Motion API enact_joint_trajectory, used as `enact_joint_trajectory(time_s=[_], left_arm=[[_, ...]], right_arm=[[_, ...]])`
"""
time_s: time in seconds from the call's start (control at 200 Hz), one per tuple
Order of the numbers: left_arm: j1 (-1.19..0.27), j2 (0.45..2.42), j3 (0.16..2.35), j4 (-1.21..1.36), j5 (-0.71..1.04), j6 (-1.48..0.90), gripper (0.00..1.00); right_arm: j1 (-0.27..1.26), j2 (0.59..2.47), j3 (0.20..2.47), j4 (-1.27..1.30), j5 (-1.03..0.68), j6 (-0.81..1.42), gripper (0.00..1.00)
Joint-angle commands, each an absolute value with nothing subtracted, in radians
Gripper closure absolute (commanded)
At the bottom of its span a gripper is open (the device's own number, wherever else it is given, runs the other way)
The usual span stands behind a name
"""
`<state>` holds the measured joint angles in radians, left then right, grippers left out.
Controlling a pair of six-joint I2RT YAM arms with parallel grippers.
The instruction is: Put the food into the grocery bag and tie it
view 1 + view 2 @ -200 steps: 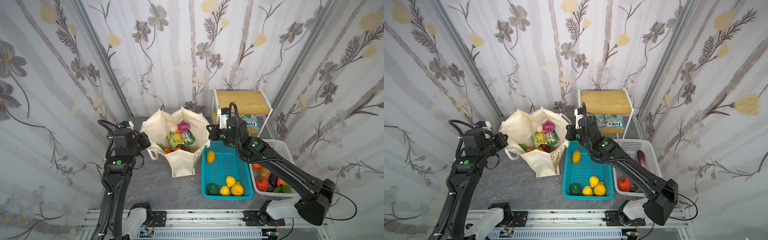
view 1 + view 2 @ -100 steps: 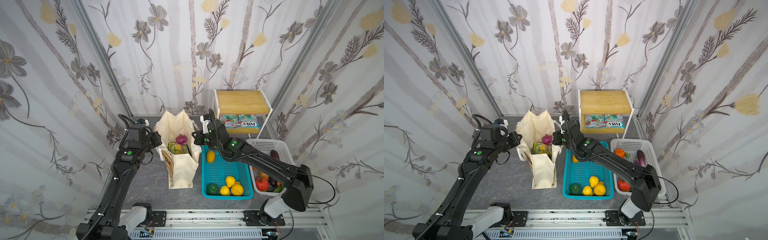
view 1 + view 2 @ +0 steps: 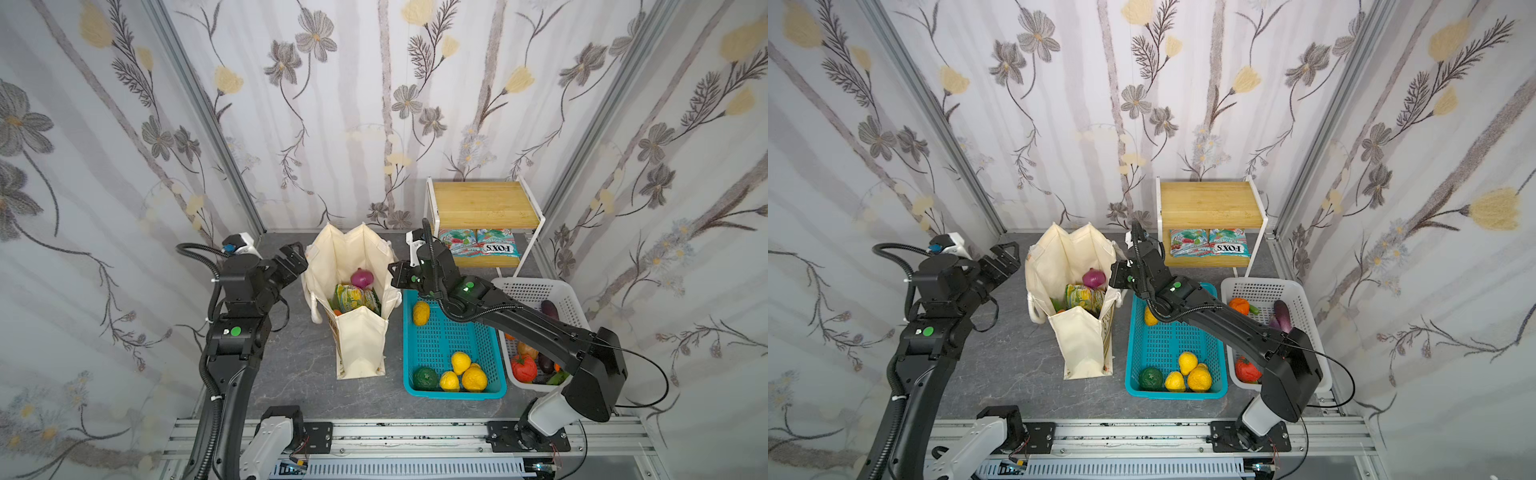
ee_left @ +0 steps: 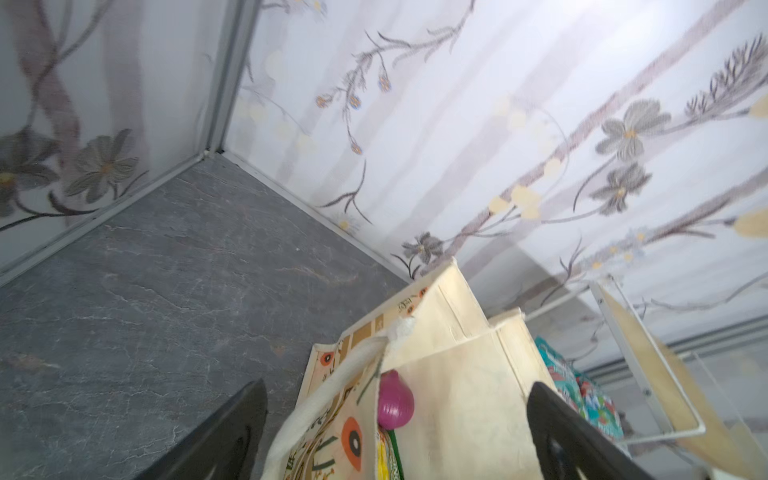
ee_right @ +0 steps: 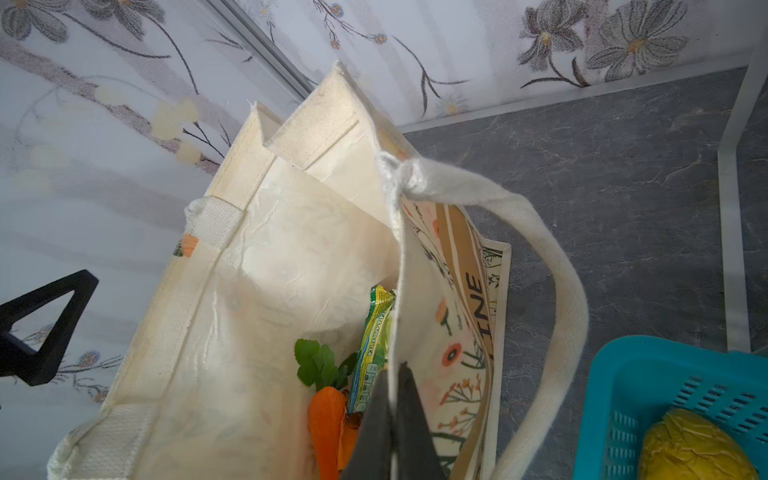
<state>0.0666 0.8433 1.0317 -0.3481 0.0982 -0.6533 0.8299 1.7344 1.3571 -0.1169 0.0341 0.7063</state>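
Observation:
My gripper will make the white rope handle (image 3: 311,307), which droops down the grocery bag's side (image 3: 322,273), swing up and pull that side of the bag inward when I lift it.
The grocery bag (image 3: 361,340) (image 3: 1079,340), a cream tote, stands upright mid-table with its mouth narrowed. Inside lie food items: a purple onion (image 3: 362,277) (image 4: 395,401), a green-yellow snack packet (image 3: 355,297) (image 5: 372,332) and a carrot (image 5: 326,419). My left gripper (image 3: 297,262) (image 4: 397,384) hangs open just left of the bag's rim, holding nothing. My right gripper (image 3: 395,274) (image 5: 392,374) is shut on the bag's right wall at the rim, with the fabric edge pinched between its jaws. A white rope handle (image 5: 569,316) droops beside it.
A teal basket (image 3: 455,392) with lemons and other produce sits right of the bag. Behind my right arm is a white basket (image 3: 528,289) of vegetables. A wooden shelf stand (image 3: 482,203) holding candy packets (image 3: 496,247) stands at the back right. Walls close in on three sides.
Both grippers drew the bag's sides together, narrowing its mouth. The left gripper then let go of the left rim, opened wide and rose a little. The right gripper kept its grip.

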Motion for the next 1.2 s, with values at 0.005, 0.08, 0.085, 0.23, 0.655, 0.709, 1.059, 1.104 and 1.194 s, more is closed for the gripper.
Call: enact_joint_trajectory(time_s=[0.005,0.08,0.085,0.23,0.655,0.709,1.059,1.104,1.194], left_arm=[[0.167,0.759,0.920,-0.317,0.107,-0.906,0.00],[0.185,0.728,0.851,-0.315,0.115,-0.984,0.00],[0.184,0.728,0.847,-0.315,0.116,-0.990,0.00],[0.198,0.721,0.649,-0.220,0.267,-1.234,0.00],[0.131,0.676,0.208,0.382,0.462,-1.503,0.19],[0.125,0.679,0.204,0.407,0.460,-1.500,0.23],[0.097,0.846,0.245,0.603,0.591,-1.505,0.51],[0.099,0.862,0.256,0.611,0.610,-1.501,0.68],[0.116,0.851,0.275,0.609,0.611,-1.491,1.00]], right_arm=[[0.831,1.726,1.340,-0.098,0.035,0.716,1.00],[0.831,1.733,1.337,-0.094,0.025,0.716,1.00],[0.831,1.733,1.337,-0.094,0.024,0.716,1.00],[0.829,1.742,1.341,-0.094,0.008,0.716,1.00],[0.828,1.733,1.327,-0.095,-0.010,0.701,1.00],[0.828,1.729,1.321,-0.094,-0.011,0.701,1.00],[0.828,1.717,1.303,-0.092,-0.002,0.702,1.00],[0.828,1.717,1.304,-0.094,0.000,0.702,1.00],[0.828,1.716,1.305,-0.099,0.004,0.702,1.00]])
